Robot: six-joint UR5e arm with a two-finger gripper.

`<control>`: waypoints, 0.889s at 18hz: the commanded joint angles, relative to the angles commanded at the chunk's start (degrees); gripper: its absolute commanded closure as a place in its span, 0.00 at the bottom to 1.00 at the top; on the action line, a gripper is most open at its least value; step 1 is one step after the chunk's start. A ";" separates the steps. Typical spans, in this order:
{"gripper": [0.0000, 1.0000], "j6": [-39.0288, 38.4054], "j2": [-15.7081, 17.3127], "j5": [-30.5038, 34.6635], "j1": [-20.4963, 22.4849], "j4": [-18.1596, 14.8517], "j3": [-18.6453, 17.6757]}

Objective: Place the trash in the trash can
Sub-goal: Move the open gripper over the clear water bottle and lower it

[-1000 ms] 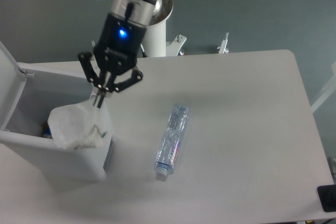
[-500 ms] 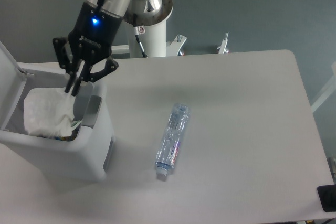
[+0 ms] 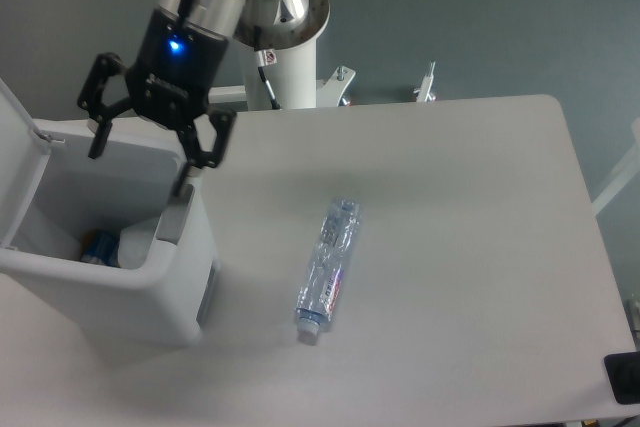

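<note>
The clear plastic bottle (image 3: 326, 272) will tilt with its body down when I pick it up near the cap, because the long crushed body (image 3: 337, 231) reaches far back from the cap.
The trash can (image 3: 110, 297), a boxy white bin with its lid (image 3: 15, 162) swung up at the left, stands on the table's left side. My gripper (image 3: 141, 163) hangs open over its mouth, the fingers spread wide and holding nothing. Deep inside the bin I see a pale crumpled shape (image 3: 137, 244), probably the white wrapper, beside something blue (image 3: 100, 245). The crushed clear plastic bottle (image 3: 328, 267) with its blue-red label lies on the table right of the bin, cap toward the front edge, well apart from the gripper.
The white table (image 3: 460, 207) stretches to the right of the bottle. The arm's white base column (image 3: 295, 57) rises behind the table's back edge. A dark object (image 3: 622, 377) sits at the front right corner.
The gripper has opened over the bin and the white wrapper has dropped from it down into the bin. The bottle has not moved.
</note>
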 joint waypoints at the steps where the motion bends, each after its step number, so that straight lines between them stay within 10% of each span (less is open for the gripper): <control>1: 0.00 0.61 -1.85 1.58 0.62 0.00 1.50; 8: 0.00 7.04 -16.18 5.64 5.99 -0.35 7.13; 16: 0.00 13.89 -19.97 14.68 6.43 -3.16 2.48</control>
